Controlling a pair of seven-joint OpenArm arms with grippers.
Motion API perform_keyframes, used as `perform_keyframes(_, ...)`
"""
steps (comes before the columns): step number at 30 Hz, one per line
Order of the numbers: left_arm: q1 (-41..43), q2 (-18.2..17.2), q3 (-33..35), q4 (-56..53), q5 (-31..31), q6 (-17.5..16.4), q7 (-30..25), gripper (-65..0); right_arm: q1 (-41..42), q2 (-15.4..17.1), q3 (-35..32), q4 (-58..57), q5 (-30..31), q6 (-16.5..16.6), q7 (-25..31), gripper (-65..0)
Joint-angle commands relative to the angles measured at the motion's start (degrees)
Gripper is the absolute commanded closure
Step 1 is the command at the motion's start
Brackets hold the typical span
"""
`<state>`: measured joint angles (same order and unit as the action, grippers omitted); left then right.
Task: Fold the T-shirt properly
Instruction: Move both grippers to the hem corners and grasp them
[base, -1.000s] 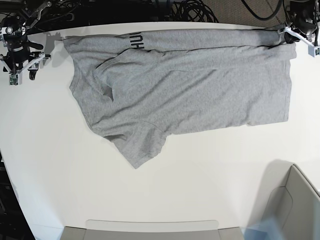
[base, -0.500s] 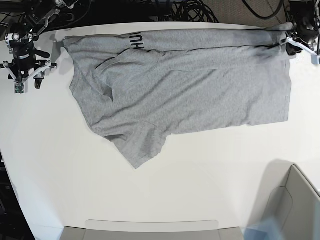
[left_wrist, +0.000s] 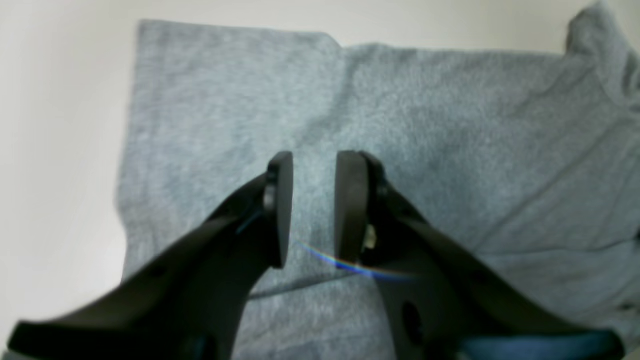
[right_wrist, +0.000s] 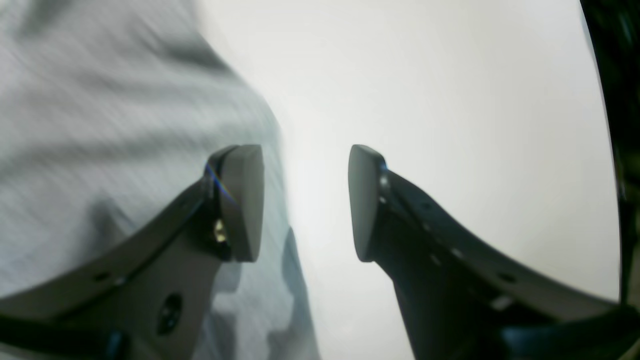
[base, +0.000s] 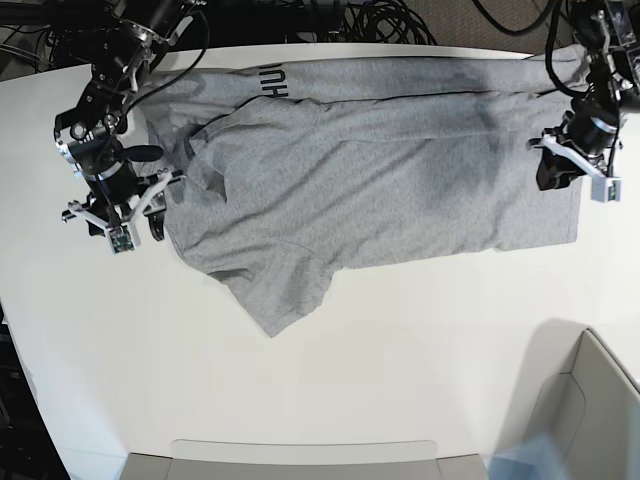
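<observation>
My right gripper is above the T-shirt's edge (base: 178, 238), behind the sleeve that points to the front. It should move forward and pinch the sleeve's edge (base: 234, 290) before folding.
The heather-grey T-shirt (base: 380, 170) lies spread across the white table (base: 400, 340), its far edge folded over so that black letters (base: 272, 80) show. One sleeve (base: 280, 290) points toward the front. My right gripper (base: 127, 225) hovers at the shirt's left edge, about half open; in the right wrist view it (right_wrist: 305, 155) straddles the border between the T-shirt (right_wrist: 100, 125) and bare table, with nothing between its fingers. My left gripper (base: 555, 175) is over the right hem. In the left wrist view it (left_wrist: 314, 165) stands open by a narrow gap above the T-shirt (left_wrist: 450, 125), holding nothing.
A grey bin (base: 590, 400) sits at the front right corner, and a flat grey tray (base: 300, 455) lies along the front edge. Black cables (base: 380, 20) are bunched behind the table's far edge.
Both arms left the table's far corners and came forward: the right one to high above the shirt's left edge, the left one to high above the shirt's right part. The shirt lies as before.
</observation>
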<state>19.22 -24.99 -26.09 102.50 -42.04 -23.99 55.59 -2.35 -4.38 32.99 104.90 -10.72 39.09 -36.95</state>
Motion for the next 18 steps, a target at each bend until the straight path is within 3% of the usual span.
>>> perform_keyframes(1, -1.60, -0.28, 0.90, 0.58, 2.70, -0.06, -0.16, -15.8, 2.22, -0.58, -1.83, -0.68, -1.28, 0.91, 1.04, -27.4)
perform_keyframes(5, -5.38, 3.06, 5.12, 0.49, 12.46, -0.06, 0.54, -15.8, 7.93, -2.26, -7.54, -8.24, -9.72, 0.91, 1.04, -27.4)
perform_keyframes(9, -6.43, 5.61, 6.44, 0.49, 18.35, -0.14, 0.63, -15.8, 14.17, -4.10, -8.60, -17.12, -13.32, 0.91, 1.04, -27.4)
perform_keyframes(18, -6.43, 6.40, 6.26, 0.49, 20.64, -0.23, 0.63, -15.8, 21.03, -2.26, -8.77, -36.55, -13.50, 0.91, 1.30, -27.4)
